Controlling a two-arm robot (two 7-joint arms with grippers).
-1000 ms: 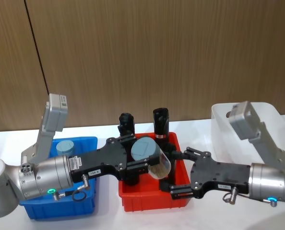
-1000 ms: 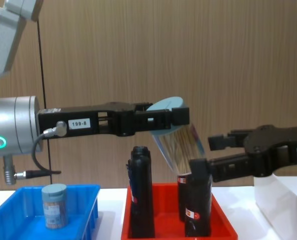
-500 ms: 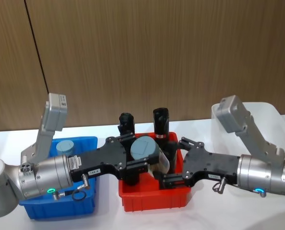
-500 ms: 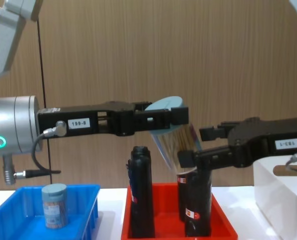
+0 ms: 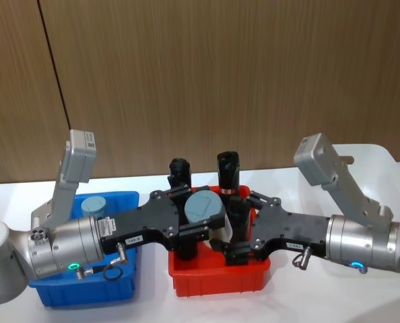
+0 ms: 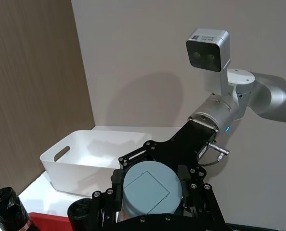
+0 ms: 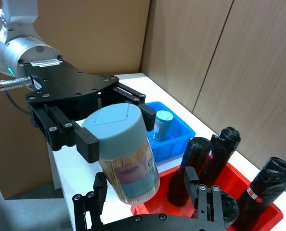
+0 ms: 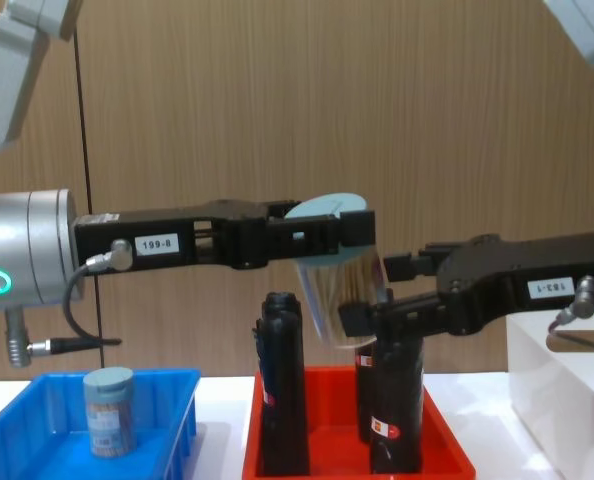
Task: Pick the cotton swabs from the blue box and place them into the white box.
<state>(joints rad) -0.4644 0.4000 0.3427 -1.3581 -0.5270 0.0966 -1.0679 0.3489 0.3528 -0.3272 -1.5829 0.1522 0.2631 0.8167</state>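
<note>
The cotton swabs cylinder (image 8: 339, 298) is hanging in one piece from its pale blue lid (image 8: 325, 206), so the lid will stay on when I take the cylinder away.
A clear cotton swabs cylinder (image 5: 203, 208) with a pale blue lid hangs tilted above the red tray. My left gripper (image 5: 197, 215) is shut on its lid (image 8: 327, 206). My right gripper (image 5: 239, 225) has come in from the right and is open, with its fingers (image 8: 362, 318) on either side of the cylinder's clear body (image 8: 342, 290). Another cotton swabs cylinder (image 5: 93, 206) stands upright in the blue box (image 5: 58, 293) at the left. The white box (image 5: 375, 165) sits at the far right, behind my right arm.
The red tray (image 5: 213, 284) lies between the two boxes and holds tall black rolls (image 5: 227, 168) (image 8: 282, 390) directly below the held cylinder. A wood-panelled wall stands behind the table.
My right gripper has moved left from beside the red tray until its open fingers flank the held cylinder. The left arm has held still, and the cylinder hangs slightly more upright.
</note>
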